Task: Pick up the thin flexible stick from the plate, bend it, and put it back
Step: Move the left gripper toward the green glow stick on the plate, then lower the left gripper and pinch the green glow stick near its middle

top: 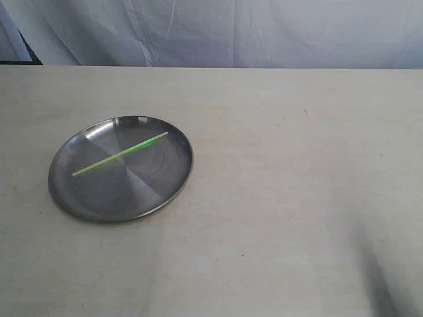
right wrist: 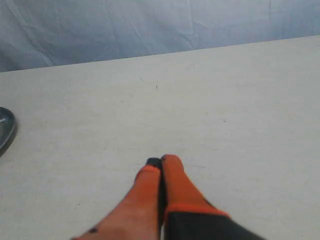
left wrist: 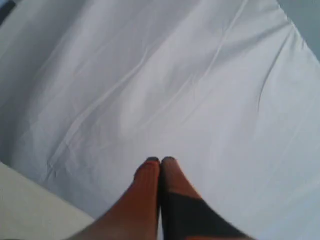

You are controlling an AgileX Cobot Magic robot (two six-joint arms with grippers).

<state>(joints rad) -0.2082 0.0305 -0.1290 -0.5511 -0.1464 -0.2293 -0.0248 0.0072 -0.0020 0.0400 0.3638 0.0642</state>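
Observation:
The robot's left gripper keeps going toward the stick's near half (top: 98, 164) until its fingers close there, because the thin stick (top: 120, 154) lies by itself across the steel plate.
The thin yellow-green stick (top: 119, 154) lies straight and diagonal across the round steel plate (top: 99, 191) on the left part of the table. Neither gripper shows in the exterior view; only a dark blur sits at its lower right corner. In the left wrist view my left gripper (left wrist: 161, 160) is shut and empty, its orange fingers pressed together and facing a white cloth. My right gripper (right wrist: 161, 160) is shut and empty above bare table, with only the plate's rim (right wrist: 6, 127) peeking in at that view's edge.
The pale tabletop (top: 291, 198) stretches wide to the right of the plate. A wrinkled white cloth backdrop (top: 218, 33) hangs behind the table's far edge. A corner of the table (left wrist: 30, 210) shows in the left wrist view.

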